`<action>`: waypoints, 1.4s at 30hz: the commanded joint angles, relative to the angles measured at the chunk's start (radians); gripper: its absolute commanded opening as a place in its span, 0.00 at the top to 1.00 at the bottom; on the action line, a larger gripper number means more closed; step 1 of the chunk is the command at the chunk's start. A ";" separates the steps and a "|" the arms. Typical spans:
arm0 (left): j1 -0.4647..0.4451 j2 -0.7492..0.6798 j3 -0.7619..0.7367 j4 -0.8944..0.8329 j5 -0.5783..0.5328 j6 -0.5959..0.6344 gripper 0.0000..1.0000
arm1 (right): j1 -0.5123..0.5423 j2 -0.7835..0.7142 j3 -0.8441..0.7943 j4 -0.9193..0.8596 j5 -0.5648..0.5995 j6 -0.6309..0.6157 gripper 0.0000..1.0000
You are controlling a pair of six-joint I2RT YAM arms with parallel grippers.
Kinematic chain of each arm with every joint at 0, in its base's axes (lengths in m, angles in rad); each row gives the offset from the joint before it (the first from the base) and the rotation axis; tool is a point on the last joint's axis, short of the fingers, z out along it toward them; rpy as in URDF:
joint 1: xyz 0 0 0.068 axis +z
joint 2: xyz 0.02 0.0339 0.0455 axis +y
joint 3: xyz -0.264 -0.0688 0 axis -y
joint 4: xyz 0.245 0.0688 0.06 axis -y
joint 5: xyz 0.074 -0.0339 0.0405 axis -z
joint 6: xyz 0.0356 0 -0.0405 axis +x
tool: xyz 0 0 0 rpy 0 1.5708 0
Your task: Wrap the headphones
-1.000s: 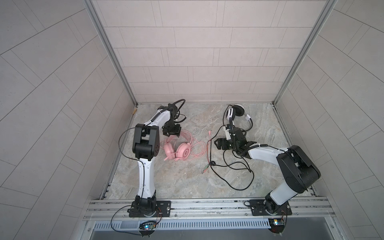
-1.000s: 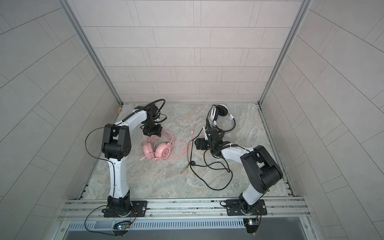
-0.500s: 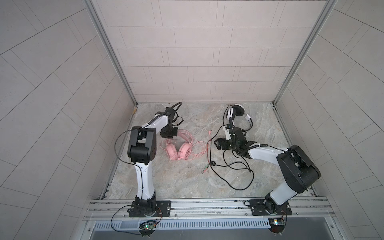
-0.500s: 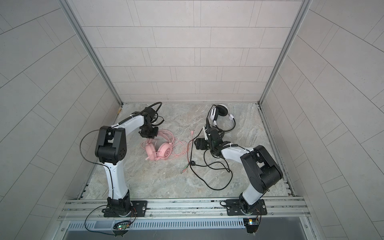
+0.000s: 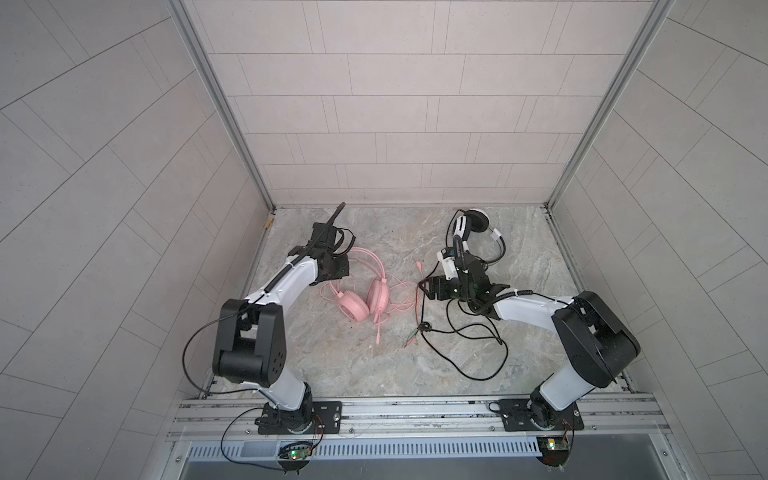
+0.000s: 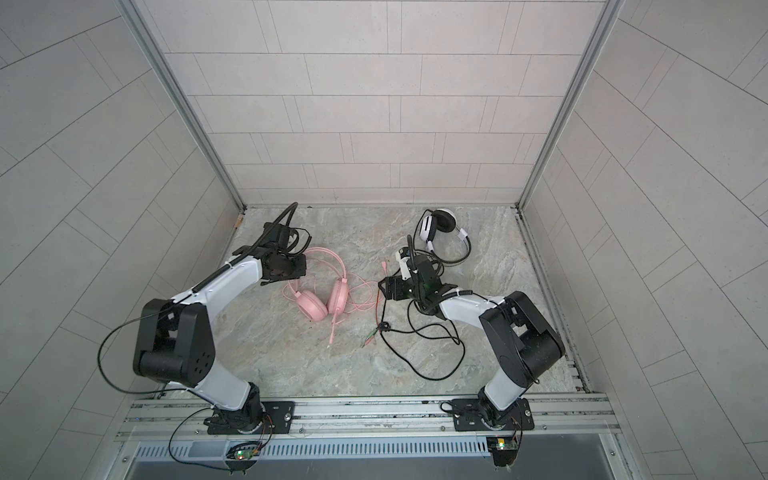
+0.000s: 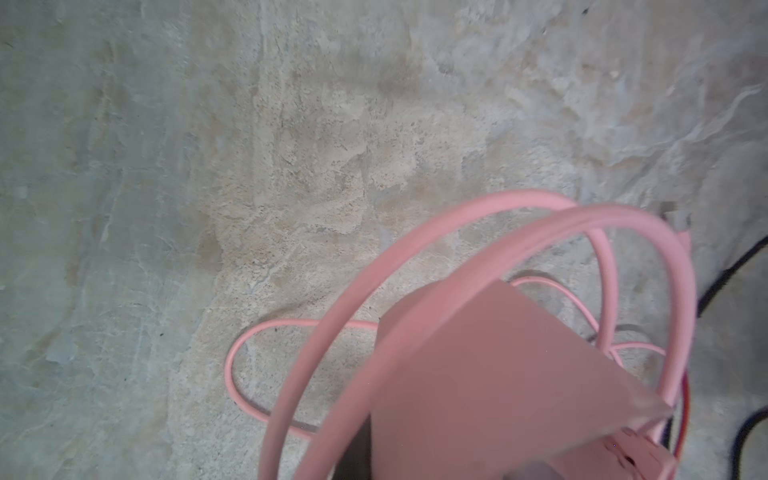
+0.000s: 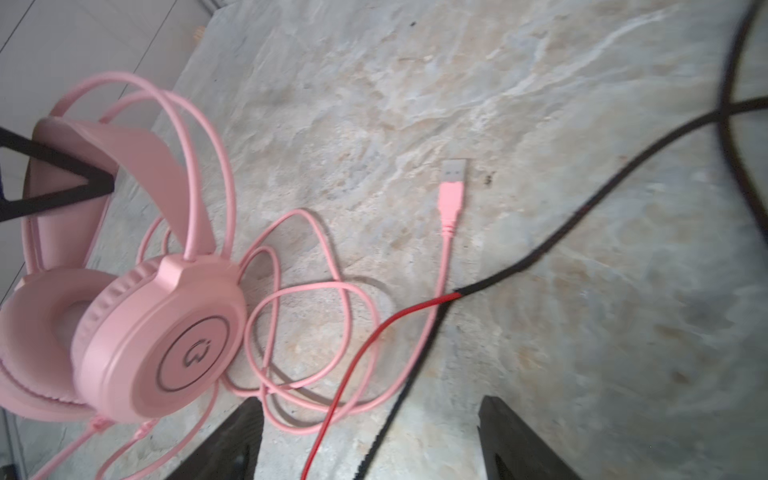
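I should use my right gripper to keep the headband steady beside the ear cup while my left gripper takes a new grip, because my left gripper holds only the headband pad.
The pink headphones lie left of the middle, ear cups on the stone floor and headband raised toward my left gripper. That gripper is shut on the wide pink headband pad, and one black finger shows against it. Thin pink cable lies in loose loops beside the cups. The white-and-black headphones rest at the back right. My right gripper stands open low over the floor, with the black cable running between its fingers untouched.
The pink USB plug lies flat near the middle. The black cable sprawls in big loops toward the front, ending in small green and pink jacks. Tiled walls close the back and both sides. A metal rail runs along the front.
My left gripper has shut on the pink headband and drawn back to the left, lifting the band. The right gripper has stayed in place, its jaws a little narrower.
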 commanded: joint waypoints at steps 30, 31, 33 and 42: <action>0.004 -0.263 -0.083 0.021 0.165 -0.061 1.00 | 0.200 0.490 0.708 -0.178 -0.037 -0.190 0.44; 0.005 -0.270 -0.079 0.011 0.164 -0.059 1.00 | 0.196 0.492 0.712 -0.181 -0.038 -0.186 0.54; 0.006 -0.286 -0.080 -0.001 0.154 -0.058 1.00 | 0.190 0.489 0.723 -0.202 -0.053 -0.184 0.69; 0.005 -0.288 -0.070 -0.053 0.159 -0.037 0.69 | 0.186 0.345 0.646 -0.247 0.032 -0.246 0.96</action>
